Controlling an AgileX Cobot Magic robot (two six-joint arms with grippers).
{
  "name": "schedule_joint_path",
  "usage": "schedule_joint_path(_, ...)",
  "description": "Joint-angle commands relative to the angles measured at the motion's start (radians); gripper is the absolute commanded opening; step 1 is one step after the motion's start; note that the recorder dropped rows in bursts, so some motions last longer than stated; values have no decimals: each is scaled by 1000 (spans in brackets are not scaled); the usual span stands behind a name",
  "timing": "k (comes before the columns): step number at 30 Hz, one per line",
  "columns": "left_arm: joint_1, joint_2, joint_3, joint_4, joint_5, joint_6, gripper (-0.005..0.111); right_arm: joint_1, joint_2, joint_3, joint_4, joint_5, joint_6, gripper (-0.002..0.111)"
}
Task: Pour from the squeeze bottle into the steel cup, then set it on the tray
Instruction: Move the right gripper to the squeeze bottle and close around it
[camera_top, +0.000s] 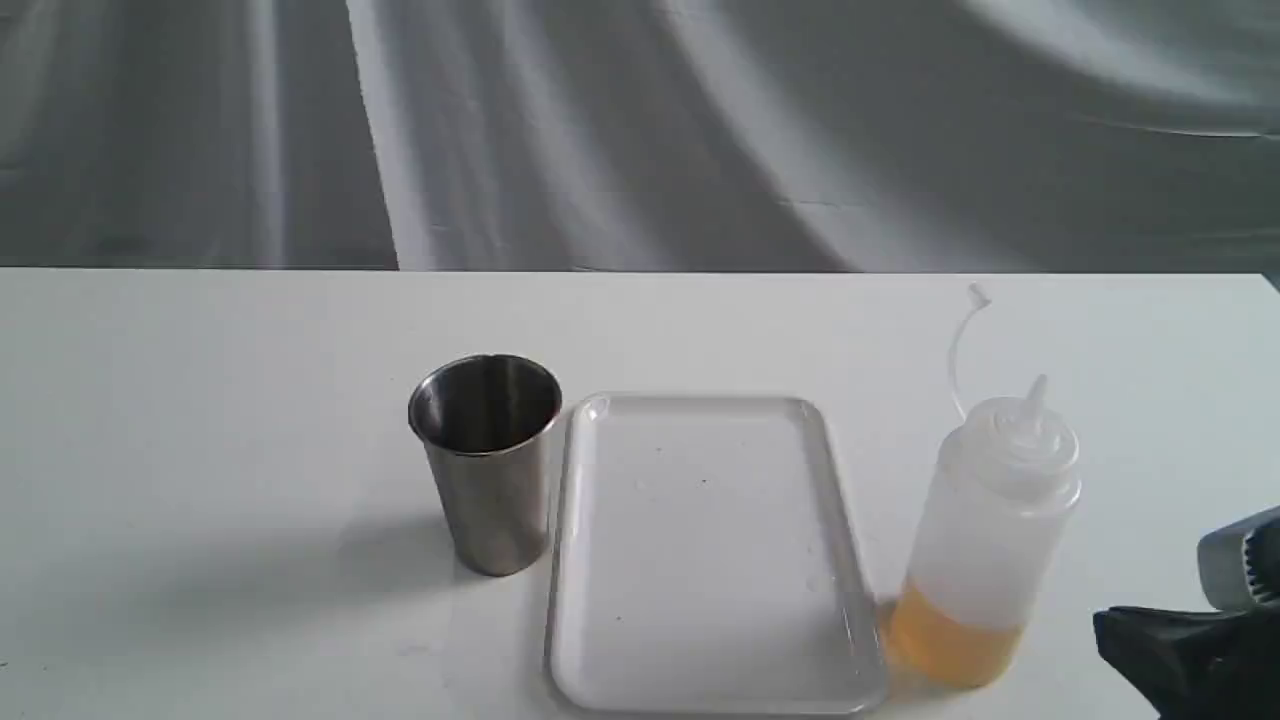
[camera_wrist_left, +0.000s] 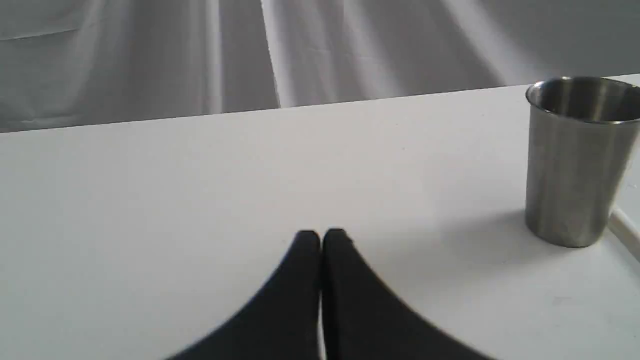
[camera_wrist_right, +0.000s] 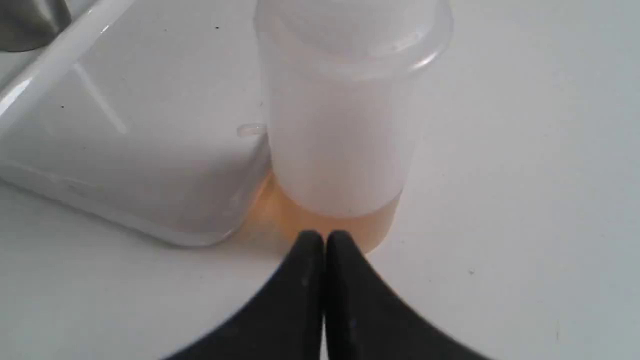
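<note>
The cap strap (camera_top: 955, 352) stands up (camera_top: 979, 296) on its own behind the nozzle, so I expect it to keep sticking out when I tilt the squeeze bottle to pour.
The squeeze bottle (camera_top: 985, 530) stands upright on the table just right of the tray (camera_top: 700, 560), with amber liquid low in its base and its cap strap curling up behind. The steel cup (camera_top: 488, 458) stands upright against the tray's left edge. My right gripper (camera_wrist_right: 322, 237) is shut with nothing in it, its tips just short of the squeeze bottle (camera_wrist_right: 340, 135); the exterior view catches only the edge of that arm at the lower right. My left gripper (camera_wrist_left: 321, 236) is shut and empty over bare table, well to the left of the steel cup (camera_wrist_left: 575, 160).
The white table (camera_top: 200, 420) ends at a far edge, with draped grey cloth (camera_top: 640, 130) behind it. A corner of the tray (camera_wrist_right: 125, 150) lies beside the bottle in the right wrist view.
</note>
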Motion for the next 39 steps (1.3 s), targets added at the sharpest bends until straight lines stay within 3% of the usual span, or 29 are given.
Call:
schedule_joint_path(1,2,-3,4,-1,-8,-3,0,-8,3,1,7,-13,-10,2)
schedule_joint_path(4,2,-3,4,-1,-8,-3,0,-8,3,1,7,-10,-10,14)
schedule_joint_path(6,2,-3,4,-1,-8,-3,0,-8,3,1,7,-10,2,30)
schedule_joint_path(12,2,-3,4,-1,-8,-3,0,-8,9,1,7,-10,47,91)
schedule_joint_path(14,2,-3,4,-1,-8,-1,0,-8,12,1,7,-10,74,103)
schedule_joint_path(27,2,-3,4,-1,-8,-5,0,-8,51,1,7,-81,117,105)
schedule_joint_path(39,2,-3,4,-1,-8,-3,0,-8,361,-1,66,-412,99,105)
